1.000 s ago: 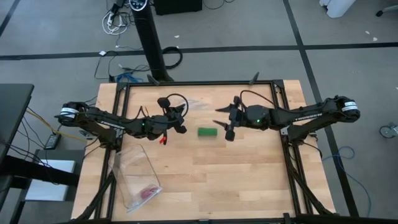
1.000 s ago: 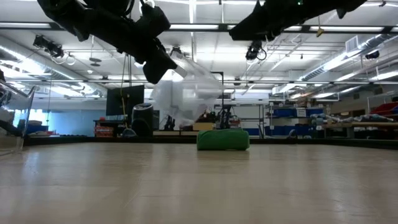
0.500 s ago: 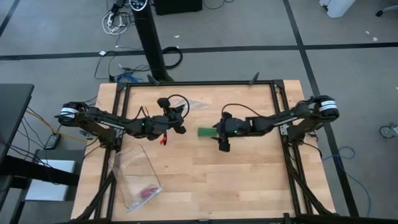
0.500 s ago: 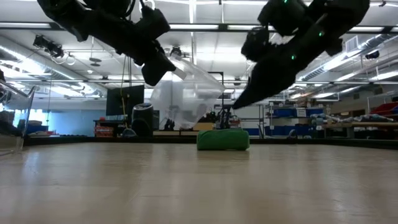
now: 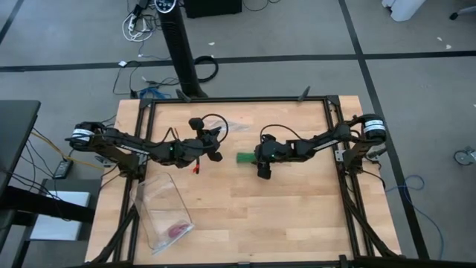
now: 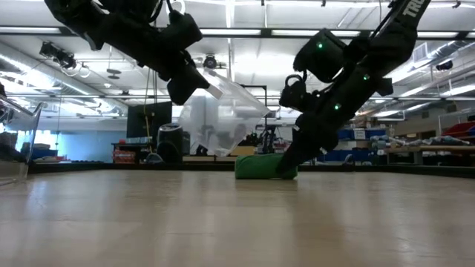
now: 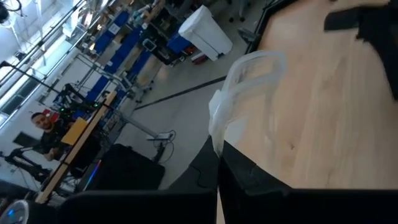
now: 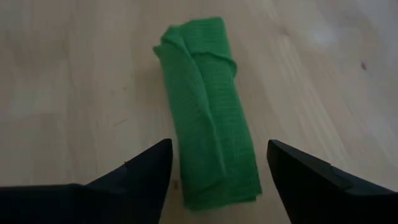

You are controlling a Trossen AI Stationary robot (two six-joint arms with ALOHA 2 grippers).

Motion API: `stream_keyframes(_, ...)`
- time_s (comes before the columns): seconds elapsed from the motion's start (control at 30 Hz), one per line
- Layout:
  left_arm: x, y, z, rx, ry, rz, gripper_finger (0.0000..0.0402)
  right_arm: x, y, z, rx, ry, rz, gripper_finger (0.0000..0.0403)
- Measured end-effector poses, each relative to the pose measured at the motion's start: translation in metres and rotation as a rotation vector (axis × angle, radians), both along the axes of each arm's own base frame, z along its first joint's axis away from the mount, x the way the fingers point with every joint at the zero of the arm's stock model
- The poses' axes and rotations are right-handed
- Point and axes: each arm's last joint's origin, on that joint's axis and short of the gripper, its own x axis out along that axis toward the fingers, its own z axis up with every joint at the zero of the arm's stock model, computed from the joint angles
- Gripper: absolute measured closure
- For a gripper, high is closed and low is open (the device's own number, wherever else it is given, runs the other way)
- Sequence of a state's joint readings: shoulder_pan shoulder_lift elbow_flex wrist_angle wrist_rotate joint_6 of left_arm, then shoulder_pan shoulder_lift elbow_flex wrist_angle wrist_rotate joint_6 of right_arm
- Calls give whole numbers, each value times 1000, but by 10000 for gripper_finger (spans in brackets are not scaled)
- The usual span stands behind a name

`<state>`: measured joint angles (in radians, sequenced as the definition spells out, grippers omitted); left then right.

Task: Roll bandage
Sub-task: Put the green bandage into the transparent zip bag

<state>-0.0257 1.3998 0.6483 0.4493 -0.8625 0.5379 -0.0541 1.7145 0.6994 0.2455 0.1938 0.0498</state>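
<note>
I expect the bandage to pinch narrow, stay rolled up and stick out straight when I lift it by its end, because the bandage's layers (image 8: 208, 93) overlap snugly.
The bandage (image 5: 245, 157) is a rolled green cylinder lying on its side on the wooden table (image 5: 282, 216), also seen in the low view (image 6: 260, 166) and the right wrist view (image 8: 208, 118). My right gripper (image 5: 260, 159) (image 6: 289, 165) (image 8: 219, 149) is open and tipped down over the roll's right end, one finger on either side, apart from it. My left gripper (image 5: 214, 146) (image 6: 194, 83) (image 7: 219, 157) stays above the table's left half, shut on a clear plastic bag (image 6: 230, 104) (image 5: 234, 126). My left gripper pinches an edge of the clear plastic bag (image 7: 219, 140) between its two fingers, coming almost level from the table's left. The bag is lifted clear of the table and juts out beyond the fingertips.
A second clear plastic bag (image 5: 165, 212) with a small pink item (image 5: 177, 230) inside lies at the near left corner. Bare wood stretches over the table's near and right parts. A black metal frame (image 5: 342, 186) borders the table.
My right gripper has come down and toward the table's left, tipping its fingers downward, until they stand on either side of the bandage's right end. The bandage has not moved.
</note>
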Motion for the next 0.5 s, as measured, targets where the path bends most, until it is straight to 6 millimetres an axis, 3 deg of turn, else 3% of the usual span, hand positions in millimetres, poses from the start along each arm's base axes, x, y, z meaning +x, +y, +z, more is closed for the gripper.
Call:
stream_keyframes(0.13, 0, 0, -1, -18, -11, -6, 397, 2, -1, -1, -8, -14, 14, 201)
stream_keyframes(0.3, 0, 0, -2, -43, -27, 4, 397, 3, 0, 3, -23, -19, -5, 358)
stream_keyframes(0.33, 0, 1, -2, -53, -36, 10, 397, 4, 1, 8, -38, -24, -15, 372)
stream_keyframes(0.5, -2, 7, -5, -141, -100, 63, 397, 9, 10, 58, -130, -62, -84, 360)
